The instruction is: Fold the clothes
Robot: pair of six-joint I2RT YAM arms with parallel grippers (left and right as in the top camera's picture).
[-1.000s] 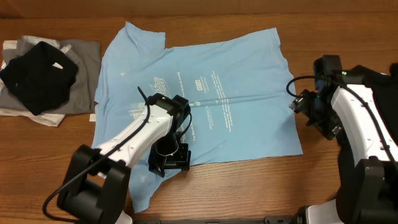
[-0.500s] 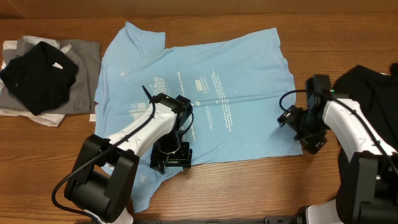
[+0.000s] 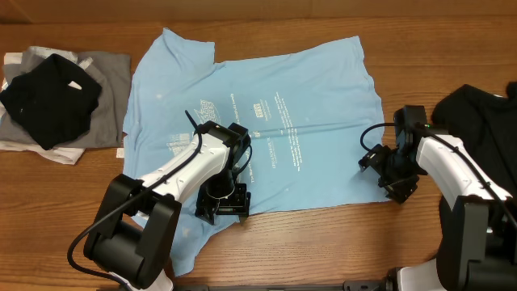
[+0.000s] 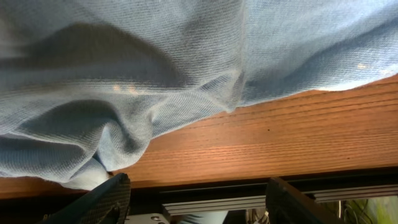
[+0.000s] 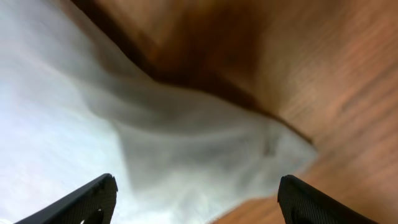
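The T-shirt's edge curves inward next to its near corner, so my right gripper should pinch that edge and pull the T-shirt's corner out straight before folding.
The light blue T-shirt with white print lies spread flat on the wooden table. My left gripper is open over its near hem, left of centre; the wrist view shows the wrinkled hem just above the open fingers. My right gripper is open at the shirt's near right corner; that corner lies between its fingertips, not pinched. A black garment lies on grey and white ones at the far left.
Another black garment lies at the right edge behind my right arm. The table's front edge runs just below the shirt's hem, with a metal rail under it.
My right gripper has moved left and down from just beside the shirt's right edge to the shirt's near right corner. My left gripper has stayed at the near hem.
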